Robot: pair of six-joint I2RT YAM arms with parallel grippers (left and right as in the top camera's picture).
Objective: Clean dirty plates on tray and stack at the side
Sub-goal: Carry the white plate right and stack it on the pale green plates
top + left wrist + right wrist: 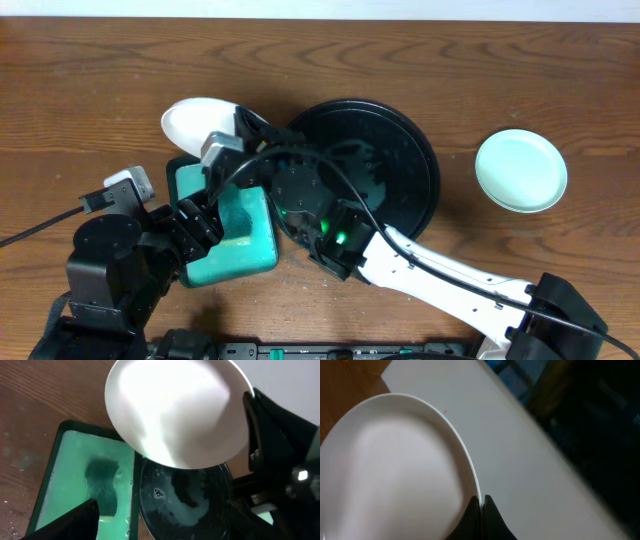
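Note:
The white plate's side [193, 124] is clean and my right gripper has the white plate's rim. I should keep carrying the white plate to the uncovered mint green plate [521, 170] and let go there.
A white plate [195, 120] is held tilted on edge at the left rim of the black tray [400, 150]. My right gripper [481, 505] is shut on its rim, also seen in the overhead view [260, 133]. The left wrist view shows the plate [175, 410] above the wet, soapy tray [185, 500]. My left gripper [160, 530] is open and empty, hovering in front of the plate over the left side of the sponge tray. One mint green plate [520, 170] lies on the table at the right. A second mint plate is out of view.
A teal rectangular sponge tray [255, 255] stands left of the black tray, with a dark sponge [102, 485] lying in its soapy water. The right arm [440, 275] stretches across from the front right. The table is brown wood.

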